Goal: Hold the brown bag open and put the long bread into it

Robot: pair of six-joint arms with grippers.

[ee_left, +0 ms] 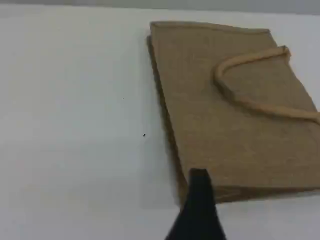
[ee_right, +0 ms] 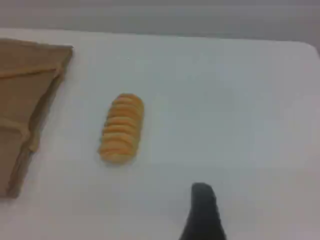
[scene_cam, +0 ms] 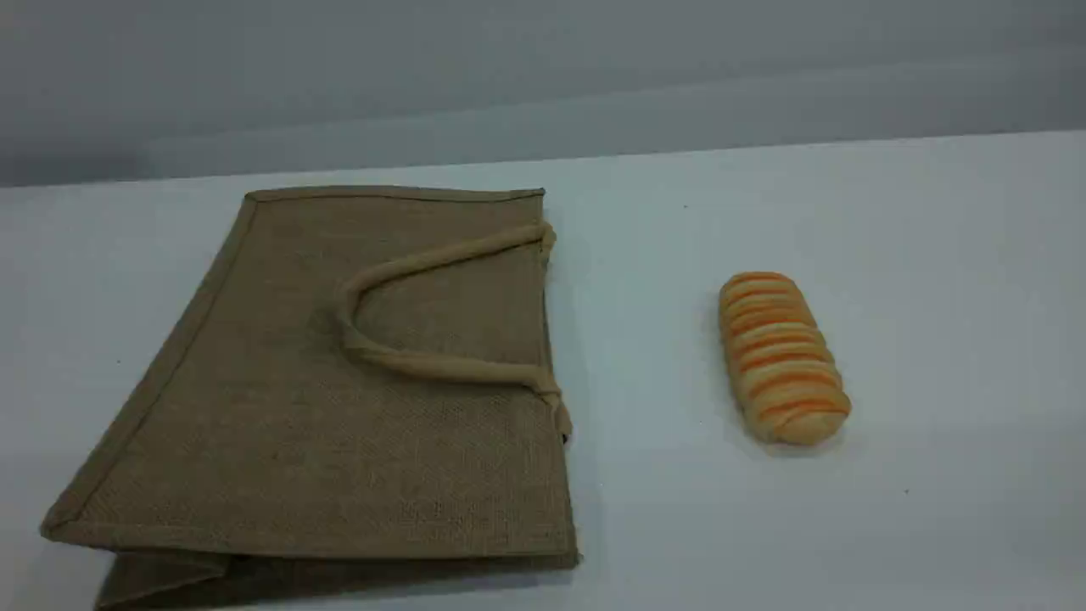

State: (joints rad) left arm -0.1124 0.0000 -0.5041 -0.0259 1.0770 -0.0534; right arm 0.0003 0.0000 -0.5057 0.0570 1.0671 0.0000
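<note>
The brown bag (scene_cam: 326,397) will open wide and its lower side will stay down when I lift the beige handle, because a folded gusset (scene_cam: 168,579) shows between the bag's sides.
The brown bag (scene_cam: 322,424) lies flat and closed on the left of the white table, its mouth edge facing right. One beige handle (scene_cam: 424,365) is folded back over its top face. The long bread (scene_cam: 782,356), yellow with orange stripes, lies on the table right of the bag, apart from it. Neither arm shows in the scene view. In the left wrist view one dark fingertip (ee_left: 199,200) hangs above a corner of the bag (ee_left: 220,125). In the right wrist view one dark fingertip (ee_right: 202,210) hovers over bare table, off to the side of the bread (ee_right: 122,127). Both grippers are open and hold nothing.
The white table (scene_cam: 891,526) ends at a grey wall behind. A folded gusset flap (scene_cam: 170,577) of the bag sticks out at the bottom left, near the frame edge.
</note>
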